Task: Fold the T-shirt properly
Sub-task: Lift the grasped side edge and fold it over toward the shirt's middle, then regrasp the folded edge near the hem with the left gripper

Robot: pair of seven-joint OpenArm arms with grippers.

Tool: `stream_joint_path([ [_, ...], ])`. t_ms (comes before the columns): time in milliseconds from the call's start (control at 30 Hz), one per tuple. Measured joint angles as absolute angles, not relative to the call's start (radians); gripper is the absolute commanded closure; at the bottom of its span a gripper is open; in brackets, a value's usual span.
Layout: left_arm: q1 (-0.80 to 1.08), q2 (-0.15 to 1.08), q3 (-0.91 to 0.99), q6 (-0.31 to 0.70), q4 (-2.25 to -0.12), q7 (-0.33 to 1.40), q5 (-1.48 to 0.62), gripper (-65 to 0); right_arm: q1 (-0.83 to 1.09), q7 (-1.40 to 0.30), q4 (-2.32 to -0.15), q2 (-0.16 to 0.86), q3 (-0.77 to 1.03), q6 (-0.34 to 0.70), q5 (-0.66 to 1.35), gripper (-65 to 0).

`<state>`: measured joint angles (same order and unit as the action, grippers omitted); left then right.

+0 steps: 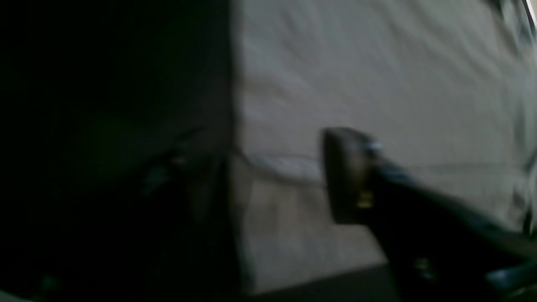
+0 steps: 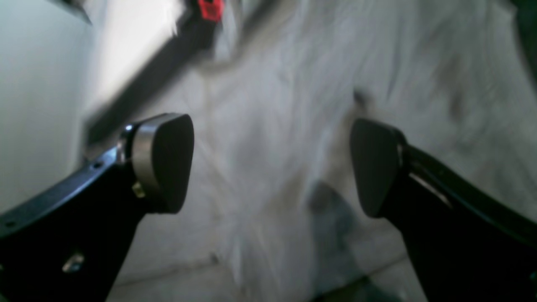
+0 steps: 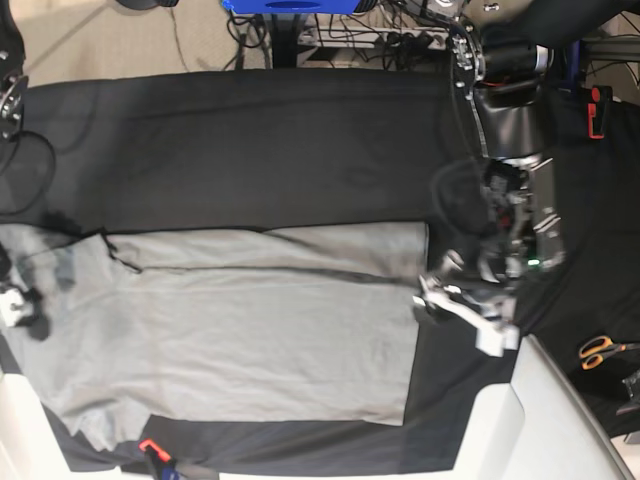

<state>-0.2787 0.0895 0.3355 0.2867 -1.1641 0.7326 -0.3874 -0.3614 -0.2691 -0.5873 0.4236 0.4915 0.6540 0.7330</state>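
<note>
I see the T-shirt's flap (image 3: 270,248) flat along the T-shirt's near edge, so the whole light-grey T-shirt (image 3: 270,345) will slide along, still folded there, when I pull that edge.
The light-grey T-shirt (image 3: 260,330) lies flat on the black table cover (image 3: 250,150), its near long edge folded inward as a flap. My left gripper (image 3: 447,287) sits at the shirt's left edge. In the left wrist view its fingers stand apart over that edge of the T-shirt (image 1: 377,84), so the left gripper (image 1: 264,172) is open and holds nothing. My right gripper (image 3: 22,308) is blurred over the shirt's right end. In the right wrist view the right gripper (image 2: 270,165) is wide open above the blurred grey T-shirt (image 2: 272,105), with nothing between its pads.
Orange-handled scissors (image 3: 600,350) lie on the cover at the left. A small red piece (image 3: 150,446) sits by the shirt's far right corner. White table edging (image 3: 545,410) runs along the far left. Cables and stands (image 3: 300,30) crowd the near side.
</note>
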Motion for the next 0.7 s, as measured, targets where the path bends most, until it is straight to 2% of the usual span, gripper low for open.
stream_joint_path([
  [67,-0.267,0.089,0.356,0.287,-1.235,0.726,-0.390,-52.8,-0.311,-0.299,-0.673,0.425,0.541,0.652,0.760,-50.6],
  [133,-0.233,0.087,0.356,0.292,-1.305,0.735,-0.397,-53.6,-0.252,-0.374,-0.763,0.423,0.611,0.646,0.788,-47.9],
  [200,-0.171,0.084,0.353,0.303,-1.371,0.780,-0.400,-53.5,-0.179,-0.451,-0.838,0.401,0.712,0.590,0.845,-46.7],
  [233,-0.123,0.086,0.351,0.334,-1.404,0.787,-0.394,-53.5,-0.147,-0.471,-0.872,0.376,0.759,0.559,0.875,-46.8],
  [300,-0.030,0.105,0.341,0.462,-1.446,0.806,-0.390,-53.5,-0.090,-0.526,-0.896,0.327,0.849,0.486,0.890,-46.8],
  [333,0.003,0.109,0.351,0.533,-1.452,0.813,-0.394,-53.5,-0.068,-0.529,-0.890,0.307,0.876,0.458,0.886,-47.0],
  [433,0.068,0.102,0.383,0.611,-1.464,0.819,-0.387,-53.5,-0.049,-0.547,-0.833,0.265,0.928,0.449,0.878,-47.0],
  [600,0.152,0.101,0.411,0.607,-1.463,0.805,-0.392,-53.6,-0.131,-0.497,-0.635,0.302,0.932,0.458,0.886,-47.0],
  [700,0.181,0.101,0.412,0.607,-1.457,0.813,-0.389,-53.6,-0.172,-0.407,-0.522,0.334,0.927,0.475,0.905,-46.7],
])
